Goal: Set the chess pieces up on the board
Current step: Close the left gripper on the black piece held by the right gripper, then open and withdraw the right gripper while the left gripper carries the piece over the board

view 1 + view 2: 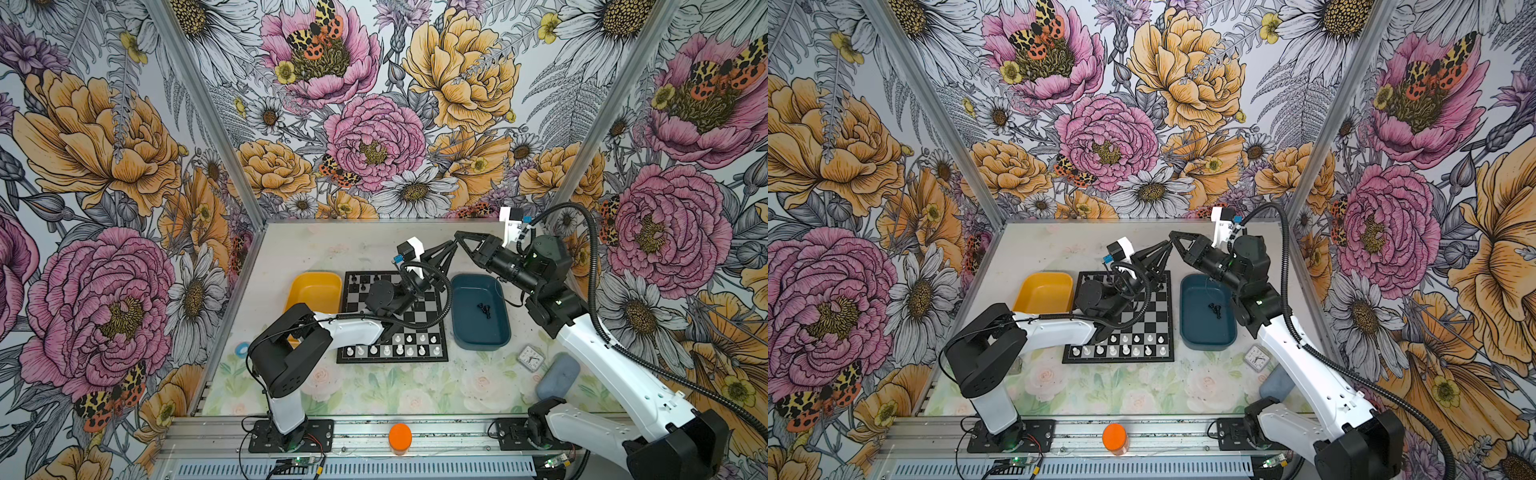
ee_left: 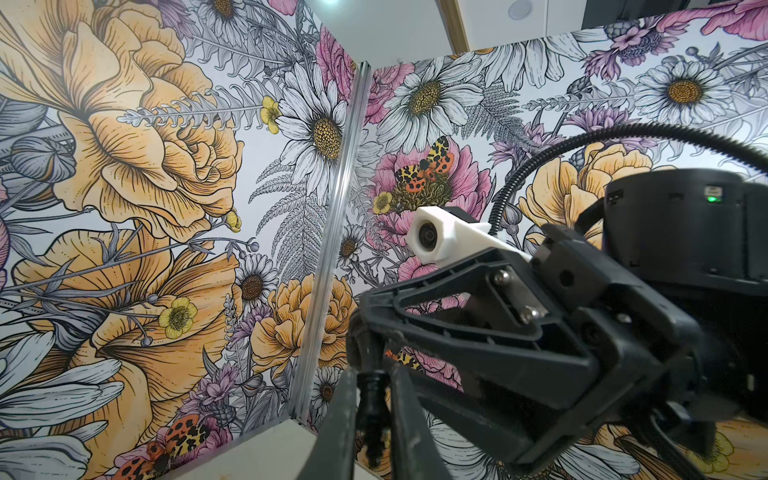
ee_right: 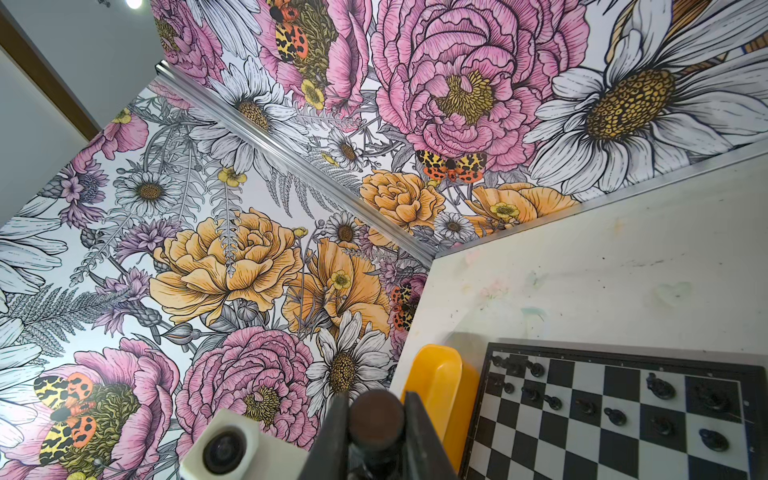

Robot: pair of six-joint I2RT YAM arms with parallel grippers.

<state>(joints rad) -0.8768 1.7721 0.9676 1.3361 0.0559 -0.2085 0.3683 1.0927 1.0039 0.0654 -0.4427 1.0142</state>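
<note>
The robot's right gripper is covering the black chess piece's base (image 3: 376,416), so it should open and move away before the left gripper stands the piece on the far row's white square (image 3: 590,376).
Above the far right corner of the board (image 1: 390,359) (image 1: 1158,307), my two grippers meet tip to tip. The left gripper (image 1: 452,245) (image 2: 372,384) is shut on a slim black chess piece (image 2: 372,401). My right gripper (image 1: 458,237) (image 3: 376,399) is shut on the same piece, whose round base (image 3: 376,419) shows between its fingers. Several black chess pieces (image 1: 353,286) (image 3: 660,388) stand on the board's far rows. More black pieces (image 1: 484,309) lie in the dark blue tray (image 1: 478,338). White chessmen (image 1: 399,348) fill the near rows.
A yellow tray (image 1: 316,291) sits left of the board and the blue tray right of it. A small clock (image 1: 530,358) and a grey-blue pad (image 1: 557,376) lie at the near right. A blue ring (image 1: 241,351) lies at the near left, an orange cap (image 1: 400,436) on the front rail.
</note>
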